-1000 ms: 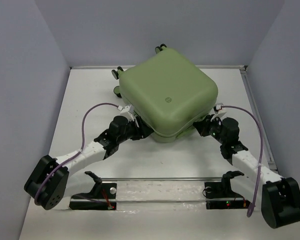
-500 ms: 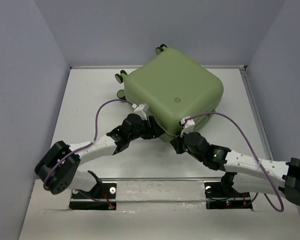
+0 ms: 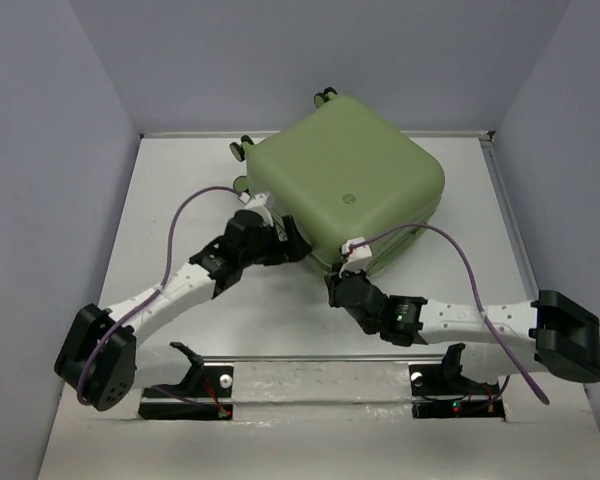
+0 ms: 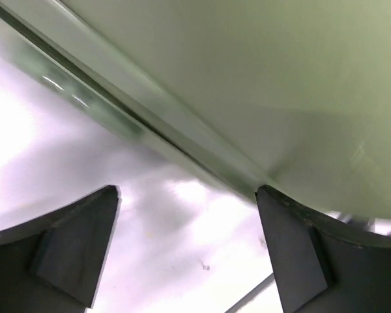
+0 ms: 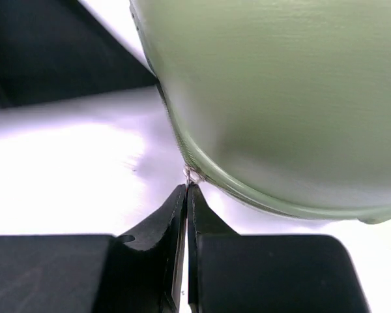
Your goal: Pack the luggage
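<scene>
I should first take a caster wheel with my left gripper and turn the luggage straight, because it lies crooked with the zipper pull at its near corner.
The pale sage-green luggage lies closed at the back middle of the table, its wheels to the back left. My left gripper is open and empty, its fingers close against the luggage's near-left side; the left wrist view shows the shell and its seam just above the open gripper. My right gripper sits at the luggage's near corner. In the right wrist view it is shut on a small metal zipper pull at the seam of the shell.
Caster wheels stick out at the luggage's back left. A metal rail runs across the near table edge between the arm bases. Grey walls close in the table on three sides.
My right arm has swung from the luggage's right side round to its near corner and closed on the zipper pull. The left gripper shifted along the left side. The luggage turned slightly.
</scene>
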`<action>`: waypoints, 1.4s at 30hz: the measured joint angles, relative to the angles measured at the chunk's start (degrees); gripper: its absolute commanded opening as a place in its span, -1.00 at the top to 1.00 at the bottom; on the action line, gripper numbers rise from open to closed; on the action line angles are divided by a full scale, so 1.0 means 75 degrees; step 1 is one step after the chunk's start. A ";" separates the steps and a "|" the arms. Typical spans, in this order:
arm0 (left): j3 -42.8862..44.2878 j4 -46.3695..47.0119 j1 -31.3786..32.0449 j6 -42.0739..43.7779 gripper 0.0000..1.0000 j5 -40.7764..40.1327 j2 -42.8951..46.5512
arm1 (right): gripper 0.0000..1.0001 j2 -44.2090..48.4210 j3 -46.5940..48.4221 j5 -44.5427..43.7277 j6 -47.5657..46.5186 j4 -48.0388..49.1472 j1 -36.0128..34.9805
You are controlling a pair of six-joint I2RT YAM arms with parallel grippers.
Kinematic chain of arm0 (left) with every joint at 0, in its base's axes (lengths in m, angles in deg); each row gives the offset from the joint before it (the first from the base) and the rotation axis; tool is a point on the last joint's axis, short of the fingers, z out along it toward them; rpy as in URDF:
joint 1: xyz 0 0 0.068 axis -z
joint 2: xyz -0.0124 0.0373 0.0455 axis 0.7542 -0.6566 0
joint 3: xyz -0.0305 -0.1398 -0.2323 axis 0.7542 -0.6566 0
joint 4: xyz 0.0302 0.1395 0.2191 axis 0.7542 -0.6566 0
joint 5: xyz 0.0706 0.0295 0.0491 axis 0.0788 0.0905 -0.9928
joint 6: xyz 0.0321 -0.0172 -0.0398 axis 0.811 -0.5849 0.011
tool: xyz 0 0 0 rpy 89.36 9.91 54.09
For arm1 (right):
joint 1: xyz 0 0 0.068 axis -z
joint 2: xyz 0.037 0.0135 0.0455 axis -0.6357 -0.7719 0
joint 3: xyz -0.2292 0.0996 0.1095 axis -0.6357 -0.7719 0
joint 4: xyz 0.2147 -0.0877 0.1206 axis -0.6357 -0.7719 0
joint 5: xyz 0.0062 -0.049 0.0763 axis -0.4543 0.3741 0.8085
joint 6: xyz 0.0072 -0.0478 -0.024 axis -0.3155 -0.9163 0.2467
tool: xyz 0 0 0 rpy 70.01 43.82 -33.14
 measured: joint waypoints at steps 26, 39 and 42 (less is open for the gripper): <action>0.6534 -0.0402 -0.4482 -0.0731 -0.90 0.2515 -0.5015 | -0.40 0.3194 -0.0819 0.1163 0.1020 -0.1378 -0.0393; 0.6350 0.1224 -0.4444 -0.2215 0.63 0.2859 -0.5584 | 0.86 0.3436 -0.1046 0.0577 0.1580 -0.2320 0.0251; 0.6202 0.1600 -0.4447 -0.2381 0.88 0.2894 -0.5598 | 0.86 0.4004 -0.1303 0.0597 0.1766 -0.2553 0.1166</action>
